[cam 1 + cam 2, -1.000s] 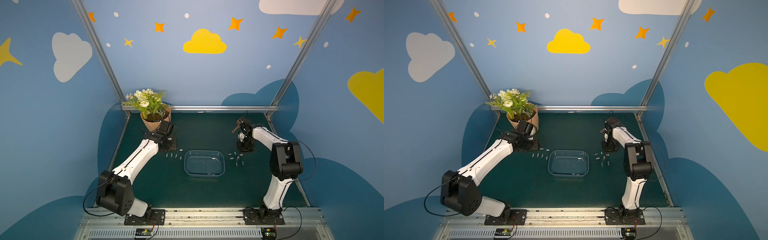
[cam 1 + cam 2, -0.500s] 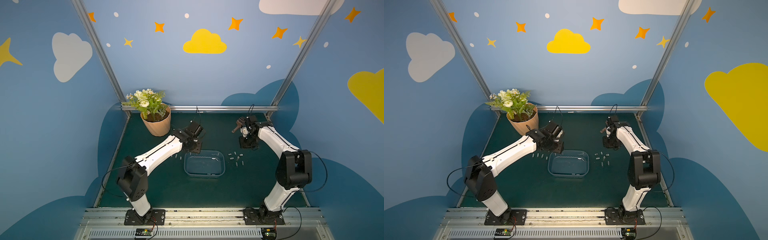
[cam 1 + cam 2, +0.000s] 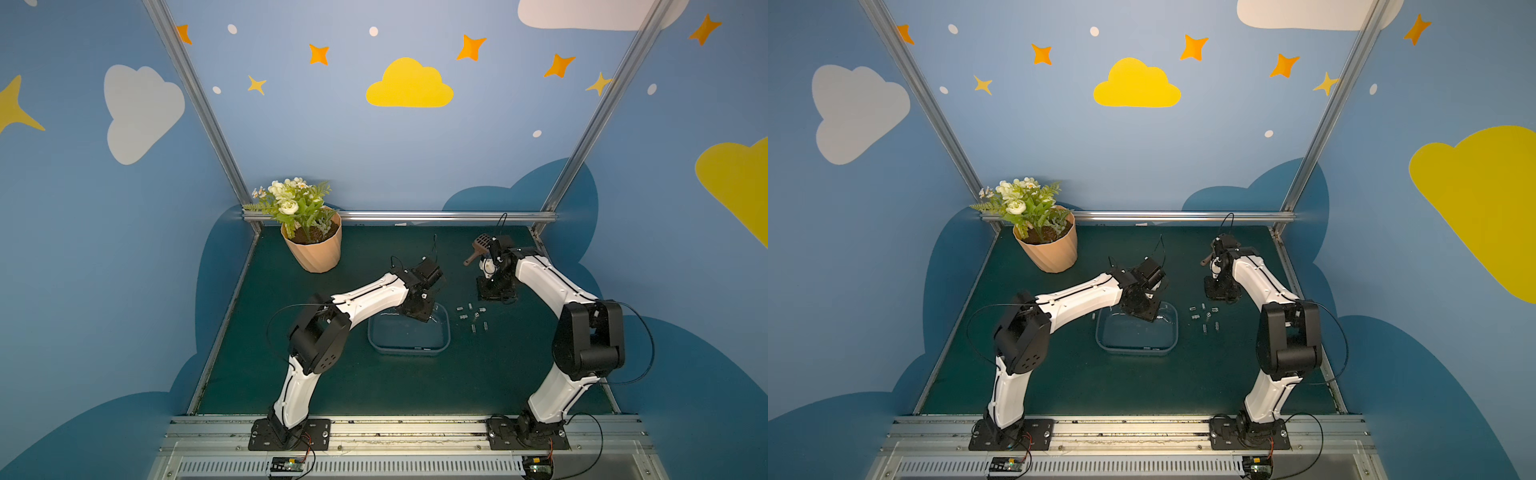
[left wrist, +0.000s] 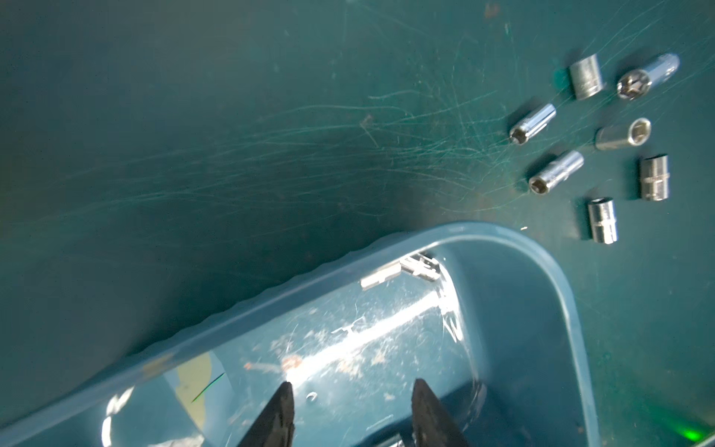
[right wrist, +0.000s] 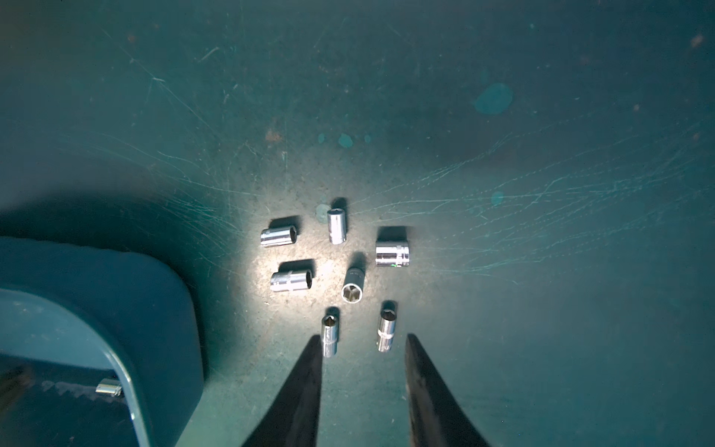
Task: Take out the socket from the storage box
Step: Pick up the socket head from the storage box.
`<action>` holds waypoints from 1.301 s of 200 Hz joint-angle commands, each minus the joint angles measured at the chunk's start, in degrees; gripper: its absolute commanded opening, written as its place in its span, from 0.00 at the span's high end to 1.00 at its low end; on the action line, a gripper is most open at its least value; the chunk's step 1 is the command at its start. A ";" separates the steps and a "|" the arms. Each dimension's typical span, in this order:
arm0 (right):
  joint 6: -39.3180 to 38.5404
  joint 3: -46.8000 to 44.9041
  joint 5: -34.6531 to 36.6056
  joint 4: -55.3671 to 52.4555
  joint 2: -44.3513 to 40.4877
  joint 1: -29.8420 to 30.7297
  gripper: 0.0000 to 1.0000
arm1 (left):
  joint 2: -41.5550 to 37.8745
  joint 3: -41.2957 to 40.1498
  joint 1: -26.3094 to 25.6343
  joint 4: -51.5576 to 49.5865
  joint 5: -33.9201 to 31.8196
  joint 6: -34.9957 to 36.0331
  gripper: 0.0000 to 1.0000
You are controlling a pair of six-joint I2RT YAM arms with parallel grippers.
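Note:
The way from my left gripper's open fingers to the socket in the storage box's corner (image 4: 419, 266) is clear, so I should keep lowering toward it and close there.
The storage box (image 3: 407, 352) (image 3: 1133, 352) is a shallow translucent blue-grey tub at mid-table in both top views. At least two chrome sockets (image 4: 419, 267) (image 5: 109, 387) lie inside it, one against a rounded corner. My left gripper (image 3: 419, 309) (image 3: 1142, 309) (image 4: 353, 402) hangs over the box's far right part, open, with nothing between its fingers. The socket in the corner lies ahead of its tips, apart from them. My right gripper (image 3: 494, 291) (image 3: 1221, 291) (image 5: 363, 336) is open above the mat, right of the box and holds nothing.
Several loose chrome sockets (image 3: 471, 316) (image 3: 1204, 318) (image 4: 603, 139) (image 5: 336, 271) lie on the green mat right of the box; two are just beyond the right fingertips. A peach flowerpot (image 3: 316, 251) (image 3: 1050, 251) stands at the back left.
My left arm has swung right, from beside the flowerpot to over the box's far right part. The right gripper has stayed near the loose sockets. Both stay open.

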 commanded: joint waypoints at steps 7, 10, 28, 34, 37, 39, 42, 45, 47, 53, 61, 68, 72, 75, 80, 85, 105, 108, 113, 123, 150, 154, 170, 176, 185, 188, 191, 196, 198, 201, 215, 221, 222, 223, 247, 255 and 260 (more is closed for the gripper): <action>0.23 -1.33 -1.07 0.55 -1.25 -0.17 0.64 | 2.59 2.68 -0.31 -0.15 1.94 -0.96 0.50; 0.18 -1.48 -1.15 0.63 -1.24 -0.21 0.64 | 2.84 2.84 -0.37 -0.04 1.94 -1.05 0.49; 0.13 -2.11 -1.51 0.89 -1.35 -0.23 0.64 | 4.75 4.13 -0.41 0.06 2.00 -1.71 0.49; 0.16 -2.38 -1.67 1.07 -1.43 -0.20 0.64 | 5.31 4.45 -0.44 0.06 2.19 -1.94 0.50; 0.18 -2.45 -1.73 1.18 -1.43 -0.17 0.63 | 5.60 4.55 -0.49 0.06 2.28 -2.00 0.50; 0.14 -2.48 -1.72 1.24 -1.43 -0.23 0.64 | 5.70 4.67 -0.47 0.06 2.35 -2.04 0.50; 0.16 -2.63 -1.78 1.30 -1.43 -0.20 0.64 | 5.97 4.84 -0.50 0.06 2.37 -2.07 0.49; 0.17 -2.74 -1.86 1.42 -1.39 -0.20 0.64 | 6.20 4.96 -0.58 0.06 2.44 -2.12 0.49; 0.14 -2.76 -1.91 1.46 -1.36 -0.22 0.64 | 6.33 5.06 -0.58 0.06 2.41 -2.12 0.49; 0.14 -2.88 -2.01 1.61 -1.26 -0.20 0.64 | 6.80 5.24 -0.72 0.06 2.26 -2.09 0.49; 0.10 -2.88 -2.12 1.66 -1.04 -0.20 0.64 | 7.43 5.52 -0.85 0.04 2.12 -2.13 0.49; 0.00 -2.92 -2.20 1.82 -0.83 -0.22 0.64 | 7.86 5.66 -0.96 0.06 2.20 -2.23 0.49; 0.01 -2.87 -2.26 1.87 -0.74 -0.24 0.64 | 8.08 5.83 -0.93 0.06 2.20 -2.31 0.49; -0.05 -2.91 -2.30 1.85 -0.66 -0.28 0.64 | 8.26 5.88 -0.94 0.02 2.27 -2.31 0.49; -0.06 -2.96 -2.45 1.91 -0.56 -0.26 0.64 | 8.66 6.06 -0.93 -0.02 2.24 -2.29 0.49; -0.15 -2.94 -2.56 2.01 -0.49 -0.25 0.64 | 8.96 6.29 -0.94 -0.15 2.37 -2.24 0.49; -0.25 -3.16 -2.57 2.17 -0.51 -0.28 0.64 | 10.15 7.34 -0.98 -0.51 2.14 -2.24 0.49; -0.38 -3.23 -2.59 2.19 -0.47 -0.37 0.64 | 10.32 7.55 -0.94 -0.55 2.04 -2.30 0.49; -0.34 -3.23 -2.57 2.21 -0.40 -0.30 0.64 | 10.67 7.82 -0.94 -0.70 1.83 -2.27 0.49; -0.53 -3.22 -2.48 2.19 -0.30 -0.36 0.64 | 11.13 8.31 -0.94 -0.97 1.31 -2.14 0.49; -0.60 -3.22 -2.70 2.26 -0.15 -0.46 0.64 | 12.35 9.63 -0.94 -1.73 -0.29 -2.03 0.49; -0.53 -3.27 -2.74 2.26 -0.12 -0.46 0.64 | 12.52 9.74 -0.89 -1.86 -0.49 -2.03 0.49; -0.62 -3.25 -2.74 2.26 -0.12 -0.55 0.64 | 12.90 9.91 -0.89 -2.05 -1.67 -2.31 0.50; -0.63 -3.20 -2.74 2.20 -0.12 -0.55 0.64 | 12.97 9.77 -0.92 -2.05 -1.96 -2.56 0.50; -0.72 -3.34 -2.72 2.26 -0.20 -0.55 0.64 | 13.12 9.75 -0.99 -2.05 -2.47 -2.72 0.51; -0.77 -3.35 -2.74 2.26 -0.18 -0.56 0.64 | 13.21 9.71 -0.99 -2.04 -2.58 -2.70 0.51; -0.70 -3.30 -2.74 2.22 -0.15 -0.55 0.64 | 13.31 9.70 -0.96 -2.11 -2.70 -2.77 0.51; -0.75 -3.32 -2.67 2.25 -0.12 -0.65 0.64 | 13.47 9.75 -1.02 -2.14 -2.87 -2.85 0.51; -0.77 -3.43 -2.66 2.24 -0.12 -0.59 0.64 | 13.55 9.75 -1.00 -2.18 -2.93 -2.89 0.51; -0.70 -3.44 -2.67 2.31 -0.12 -0.55 0.64 | 13.64 9.75 -1.02 -2.26 -3.09 -3.01 0.51; -0.82 -3.62 -2.56 2.26 -0.12 -0.55 0.64 | 13.87 9.49 -1.07 -2.42 -4.30 -3.65 0.52; -0.78 -3.66 -2.48 2.34 -0.12 -0.55 0.64 | 13.87 9.32 -1.11 -2.40 -5.04 -3.94 0.52; -0.78 -3.65 -2.48 2.35 -0.12 -0.55 0.64 | 13.87 9.32 -1.16 -2.40 -5.16 -4.01 0.52; -0.78 -3.73 -2.48 2.35 -0.12 -0.55 0.64 | 13.83 9.31 -1.18 -2.40 -5.26 -4.04 0.52; -0.75 -4.16 -2.47 2.61 -0.12 -0.52 0.64 | 13.80 8.77 -1.29 -2.41 -7.84 -5.14 0.54; -0.71 -4.17 -2.44 2.61 -0.12 -0.54 0.64 | 13.80 8.61 -1.30 -2.40 -8.53 -5.56 0.54; -0.71 -4.21 -2.47 2.72 -0.12 -0.57 0.64 | 13.87 8.46 -1.26 -2.40 -8.96 -5.86 0.55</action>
